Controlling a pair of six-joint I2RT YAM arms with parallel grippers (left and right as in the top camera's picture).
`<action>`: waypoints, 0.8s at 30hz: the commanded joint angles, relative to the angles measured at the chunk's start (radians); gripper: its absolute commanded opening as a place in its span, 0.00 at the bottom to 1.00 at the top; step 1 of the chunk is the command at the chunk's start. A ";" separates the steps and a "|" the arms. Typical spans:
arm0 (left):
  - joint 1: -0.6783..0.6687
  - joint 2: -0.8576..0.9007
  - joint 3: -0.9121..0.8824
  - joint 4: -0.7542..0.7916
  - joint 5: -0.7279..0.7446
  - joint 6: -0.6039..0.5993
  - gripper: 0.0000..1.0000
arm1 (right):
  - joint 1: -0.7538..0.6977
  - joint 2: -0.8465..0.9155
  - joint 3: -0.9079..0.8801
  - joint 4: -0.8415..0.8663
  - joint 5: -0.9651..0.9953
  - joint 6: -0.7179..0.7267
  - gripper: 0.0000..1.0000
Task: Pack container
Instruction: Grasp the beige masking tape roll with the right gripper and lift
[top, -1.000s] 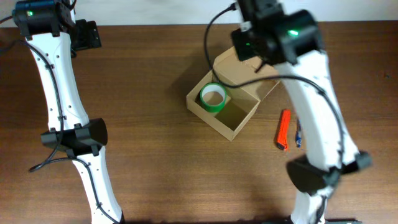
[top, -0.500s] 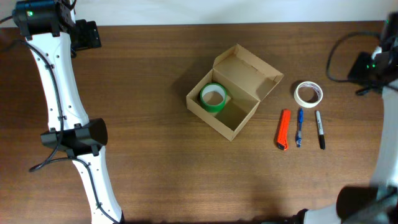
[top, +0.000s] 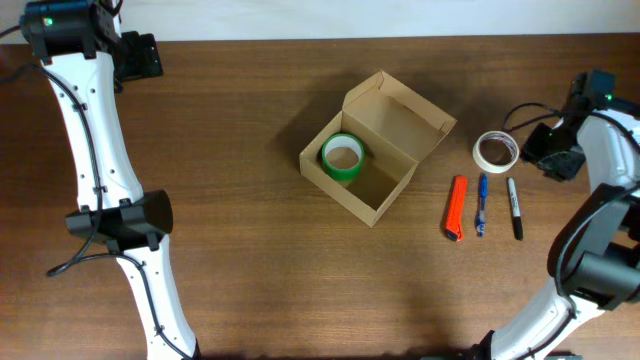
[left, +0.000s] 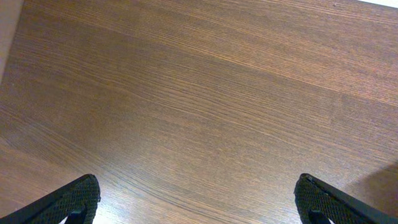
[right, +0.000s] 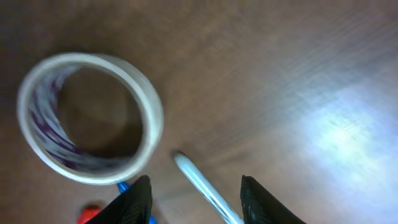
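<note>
I carry on moving my right gripper in, fingers open, until they straddle the white tape roll's rim, since a gap separates it from the marker's end.
The container is a tan cardboard box with its flap lid open, at the table's middle. A green tape roll lies in its left half; the right half is bare. A white tape roll lies flat on the table right of the box and also shows in the right wrist view. My right gripper is open and empty just right of the white roll, over a marker's end. My left gripper is open and empty at the far left back corner, over bare wood.
Below the white roll lie an orange box cutter, a blue pen and a black marker, side by side. The marker's pale end lies between the right fingers. The table's back edge runs behind the box.
The right arm swung from above the box's lid out to the table's right side and came down beside the white tape roll. The left arm has not moved.
</note>
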 joint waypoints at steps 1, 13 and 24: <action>0.001 -0.008 -0.004 -0.001 0.007 0.005 1.00 | 0.015 0.023 0.000 0.027 -0.053 0.034 0.47; 0.001 -0.008 -0.004 -0.001 0.007 0.005 1.00 | 0.047 0.075 0.000 0.124 -0.038 0.159 0.47; 0.001 -0.008 -0.004 -0.001 0.007 0.005 1.00 | 0.058 0.150 -0.003 0.123 -0.036 0.177 0.42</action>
